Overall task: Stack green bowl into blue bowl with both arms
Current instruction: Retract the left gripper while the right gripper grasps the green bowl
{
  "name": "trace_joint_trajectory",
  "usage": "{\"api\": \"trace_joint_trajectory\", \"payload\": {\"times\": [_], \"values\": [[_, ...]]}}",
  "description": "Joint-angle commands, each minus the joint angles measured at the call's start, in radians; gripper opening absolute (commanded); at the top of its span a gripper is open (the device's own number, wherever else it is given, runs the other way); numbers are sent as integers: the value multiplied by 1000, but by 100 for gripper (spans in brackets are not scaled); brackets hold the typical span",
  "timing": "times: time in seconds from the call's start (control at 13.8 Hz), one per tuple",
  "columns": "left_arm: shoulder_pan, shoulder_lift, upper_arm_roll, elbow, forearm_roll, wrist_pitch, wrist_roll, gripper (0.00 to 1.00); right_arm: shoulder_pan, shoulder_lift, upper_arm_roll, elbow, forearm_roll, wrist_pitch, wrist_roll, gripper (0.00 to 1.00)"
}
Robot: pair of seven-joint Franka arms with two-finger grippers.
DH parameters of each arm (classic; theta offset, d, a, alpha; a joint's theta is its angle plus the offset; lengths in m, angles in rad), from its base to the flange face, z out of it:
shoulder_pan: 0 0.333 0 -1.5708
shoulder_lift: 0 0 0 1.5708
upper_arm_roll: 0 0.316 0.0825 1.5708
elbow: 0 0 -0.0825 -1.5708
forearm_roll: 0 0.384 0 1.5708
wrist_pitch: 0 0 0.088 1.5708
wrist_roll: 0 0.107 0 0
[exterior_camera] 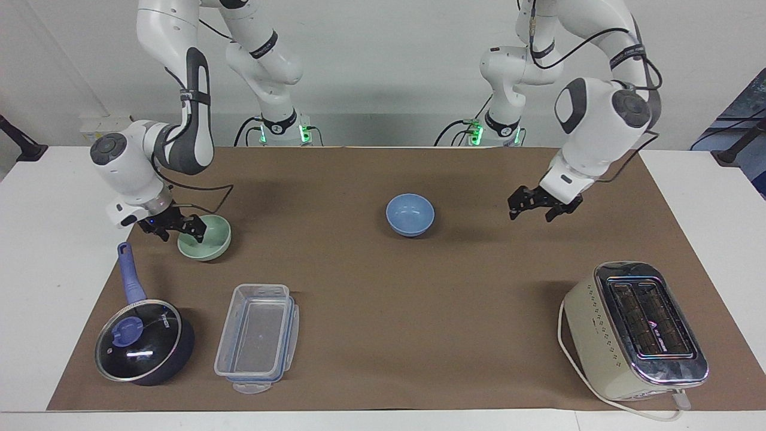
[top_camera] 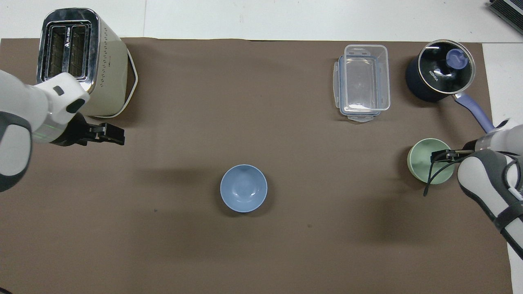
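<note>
The blue bowl's rim (top_camera: 243,165) matches the green bowl's in width (top_camera: 424,159), so I expect the green bowl to hide the blue bowl from above when I stack them.
The pale green bowl (exterior_camera: 212,240) sits upright on the brown mat toward the right arm's end; it also shows in the overhead view (top_camera: 420,163). My right gripper (exterior_camera: 181,232) is low at this bowl, open, with one finger inside the rim and one outside; the overhead view shows it (top_camera: 442,154) over the bowl's edge. The blue bowl (exterior_camera: 410,214) stands alone near the mat's middle (top_camera: 244,188). My left gripper (exterior_camera: 529,212) (top_camera: 114,134) is open and empty, raised over bare mat toward the left arm's end, apart from the blue bowl.
A toaster (exterior_camera: 634,329) stands farther from the robots at the left arm's end. A clear lidded container (exterior_camera: 257,338) and a dark pot with a blue handle (exterior_camera: 143,341) lie farther from the robots than the green bowl.
</note>
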Motion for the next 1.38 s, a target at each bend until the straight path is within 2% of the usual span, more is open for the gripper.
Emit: {"api": "trace_joint_trajectory", "payload": {"times": [0.0, 0.07, 0.22, 0.29, 0.36, 0.58, 0.87, 1.09, 1.31], "values": [[15, -19, -13, 78, 77, -116, 6, 100, -16, -17, 6, -15, 25, 12, -46, 66], [14, -17, -12, 138, 83, -186, 10, 100, -17, -15, 6, -9, 25, 10, -46, 53], [15, -15, -10, 229, 83, -269, 9, 100, -16, -18, 6, 1, 59, 3, -43, 20], [15, -20, -10, 229, 83, -282, 9, 100, -16, -20, 6, 11, 89, -5, -43, 8], [15, -29, -10, 202, 83, -271, 9, 100, -16, -20, 6, 18, 100, -14, -41, 0], [17, -41, -10, 188, 83, -270, 12, 100, -16, -31, 8, 32, 102, -57, -40, 0], [21, -38, -12, 196, 79, -274, 1, 100, 16, -144, 20, 55, 108, -229, -46, 0], [24, -38, -10, 196, 79, -274, 1, 100, 81, -218, 20, 55, 201, -310, -63, 0], [24, -38, -12, 196, 79, -274, 1, 100, 225, -287, 22, 55, 206, -388, -32, 0]]}}
